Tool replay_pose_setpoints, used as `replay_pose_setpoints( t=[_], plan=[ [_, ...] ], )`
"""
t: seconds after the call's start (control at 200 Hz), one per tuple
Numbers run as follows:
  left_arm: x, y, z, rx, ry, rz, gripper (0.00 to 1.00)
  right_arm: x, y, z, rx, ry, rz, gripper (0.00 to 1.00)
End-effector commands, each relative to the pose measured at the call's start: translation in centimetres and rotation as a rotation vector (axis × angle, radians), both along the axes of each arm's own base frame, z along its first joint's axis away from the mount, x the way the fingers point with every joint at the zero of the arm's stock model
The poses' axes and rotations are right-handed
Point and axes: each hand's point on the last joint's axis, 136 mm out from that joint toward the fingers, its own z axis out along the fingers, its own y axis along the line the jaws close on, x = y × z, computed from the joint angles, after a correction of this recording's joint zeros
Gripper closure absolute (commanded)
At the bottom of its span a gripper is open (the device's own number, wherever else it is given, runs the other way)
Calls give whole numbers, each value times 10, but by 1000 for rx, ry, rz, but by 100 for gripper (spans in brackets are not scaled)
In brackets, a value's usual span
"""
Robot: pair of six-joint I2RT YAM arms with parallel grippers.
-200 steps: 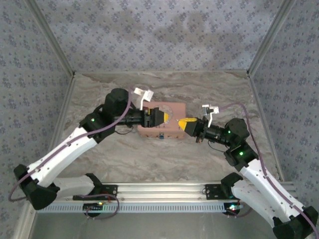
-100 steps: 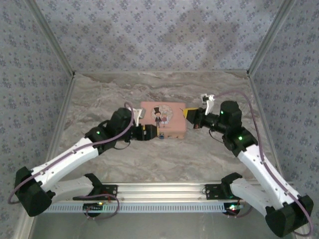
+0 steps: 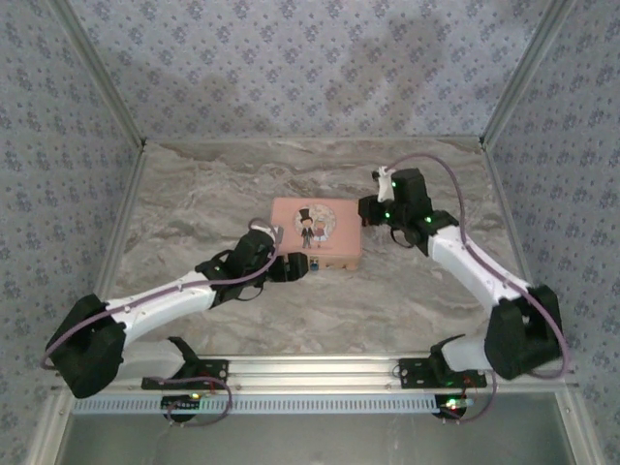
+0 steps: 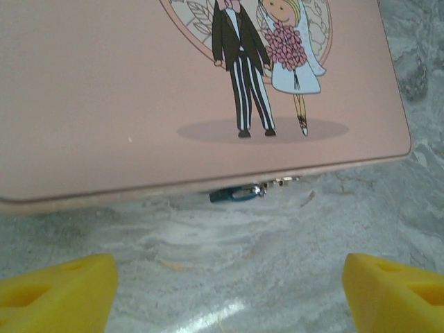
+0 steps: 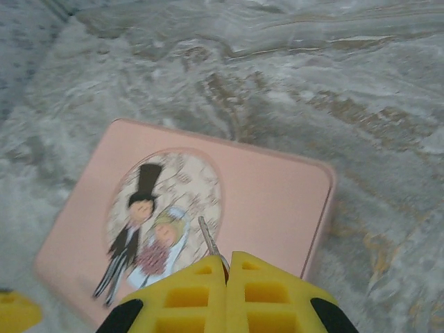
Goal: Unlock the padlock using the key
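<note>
The robot's left gripper is pointing steeply down, with the padlock tucked (image 4: 236,193) below the tin's front edge, so it should tilt flatter and reach for the padlock from the front (image 4: 234,232).
The padlock (image 4: 236,195) is a tiny bluish lock that hangs at the front edge of the pink tin (image 4: 104,83), also seen from above as the padlock (image 3: 317,262). My left gripper (image 3: 295,268) hovers above the table just in front of it. In the left wrist view, the left gripper (image 4: 229,288) is open, its yellow fingertips (image 4: 69,284) wide apart with only bare table between them. My right gripper (image 5: 227,267) is shut on the key (image 5: 208,239), whose thin blade sticks out over the tin's lid. From above, the right gripper (image 3: 366,215) hovers at the tin's far right corner.
The pink tin (image 3: 334,218) with a cartoon couple lies flat mid-table on the marble surface (image 3: 194,194). Patterned walls close in the left, back and right sides. Both arms reach in from the near rail (image 3: 310,368).
My left gripper came back off the tin's lid, dropped to the table at its front and opened wider. The right arm swung from the tin's right side to its far right corner, key still held.
</note>
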Motion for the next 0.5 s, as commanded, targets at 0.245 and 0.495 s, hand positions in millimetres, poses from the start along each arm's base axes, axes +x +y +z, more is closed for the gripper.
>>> replay_pose_setpoints(
  t=[0.245, 0.495],
  plan=[
    [41, -1, -3, -21, -122, 52, 8, 95, -7, -32, -184, 26, -86, 100],
    [76, -2, -6, -19, -122, 45, 7, 108, -3, -57, -227, 69, -82, 100]
  ],
)
